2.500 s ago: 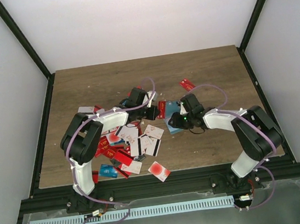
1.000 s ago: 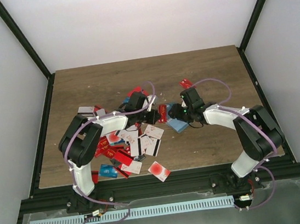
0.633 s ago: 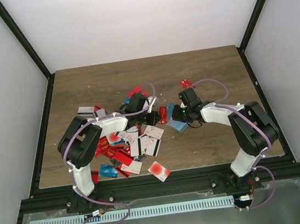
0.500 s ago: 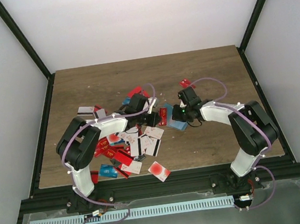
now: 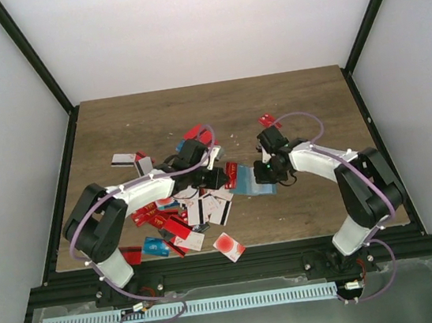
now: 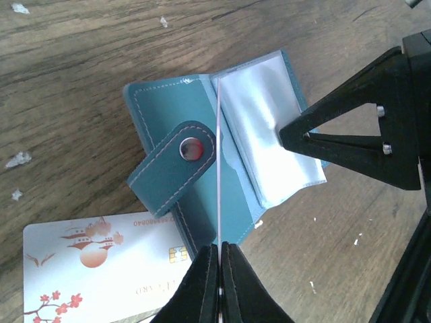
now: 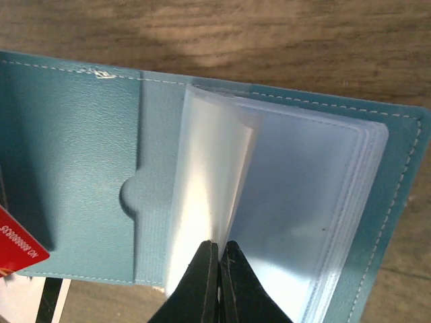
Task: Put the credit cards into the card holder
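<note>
The clear sleeve [image 7: 210, 176] is only halfway turned under the card in my left gripper. My left gripper should move outward while my right gripper folds the sleeve toward the spine [image 7: 157, 168].
The teal card holder [image 5: 249, 181] lies open on the table between my grippers, its snap strap [image 6: 176, 163] to the left and its clear sleeves [image 6: 266, 138] fanned to the right. My left gripper [image 5: 220, 177] is shut on a credit card [image 6: 218, 168] seen edge-on as a thin pale line, standing over the holder's left inner pocket [image 6: 219, 252]. My right gripper [image 5: 268, 172] is shut on one clear sleeve [image 7: 209, 195], lifted off the stack [image 7: 219, 250]. A red card corner [image 7: 17, 245] shows at the holder's lower left edge.
A heap of red and white cards [image 5: 179, 210] lies left of the holder. Single cards [image 5: 269, 121] lie at the near edge [image 5: 229, 245], far left [image 5: 124, 159] and behind the right gripper. A white blossom card [image 6: 94, 269] lies beside the holder.
The holder, earlier tilted and partly folded under the right gripper, now lies spread open and flatter. The left gripper has moved nearer and up.
</note>
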Controlling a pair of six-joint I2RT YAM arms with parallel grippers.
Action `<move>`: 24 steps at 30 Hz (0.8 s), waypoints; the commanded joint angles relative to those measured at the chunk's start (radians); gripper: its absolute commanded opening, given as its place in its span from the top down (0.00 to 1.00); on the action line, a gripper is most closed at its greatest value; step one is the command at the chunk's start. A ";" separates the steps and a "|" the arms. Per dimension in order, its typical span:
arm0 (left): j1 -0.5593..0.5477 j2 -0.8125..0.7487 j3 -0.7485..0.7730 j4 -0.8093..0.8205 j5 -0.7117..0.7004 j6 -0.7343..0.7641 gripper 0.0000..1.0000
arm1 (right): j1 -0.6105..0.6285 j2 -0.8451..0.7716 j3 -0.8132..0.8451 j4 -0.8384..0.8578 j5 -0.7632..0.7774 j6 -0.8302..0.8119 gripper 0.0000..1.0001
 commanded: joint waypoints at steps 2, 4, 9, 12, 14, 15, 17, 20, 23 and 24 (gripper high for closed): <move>-0.006 -0.015 -0.017 0.028 0.044 -0.032 0.96 | 0.032 -0.055 0.016 -0.097 0.004 -0.049 0.99; -0.006 0.005 -0.018 0.040 0.047 -0.030 0.96 | 0.052 -0.052 0.028 -0.105 0.004 -0.054 0.99; -0.006 0.050 -0.042 0.091 0.064 -0.037 0.96 | 0.083 -0.018 0.047 -0.086 -0.007 -0.041 0.99; -0.005 0.071 -0.058 0.111 0.061 -0.037 0.96 | 0.092 0.004 0.059 -0.054 -0.021 -0.024 0.98; -0.006 0.084 -0.064 0.110 0.053 -0.031 0.96 | 0.094 0.015 0.063 -0.023 -0.049 -0.008 0.93; -0.006 0.089 -0.066 0.110 0.049 -0.030 0.96 | 0.094 0.019 0.064 -0.001 -0.073 -0.003 0.90; -0.006 0.092 -0.074 0.112 0.045 -0.028 0.96 | 0.095 0.024 0.063 0.043 -0.134 0.006 0.86; -0.005 0.087 -0.083 0.117 0.048 -0.029 0.96 | 0.096 0.035 0.048 0.123 -0.218 0.019 0.74; -0.006 0.070 -0.089 0.115 0.049 -0.031 0.96 | 0.096 0.055 0.036 0.182 -0.261 0.026 0.66; -0.005 0.061 -0.091 0.115 0.049 -0.033 0.96 | 0.095 0.061 0.031 0.198 -0.273 0.028 0.65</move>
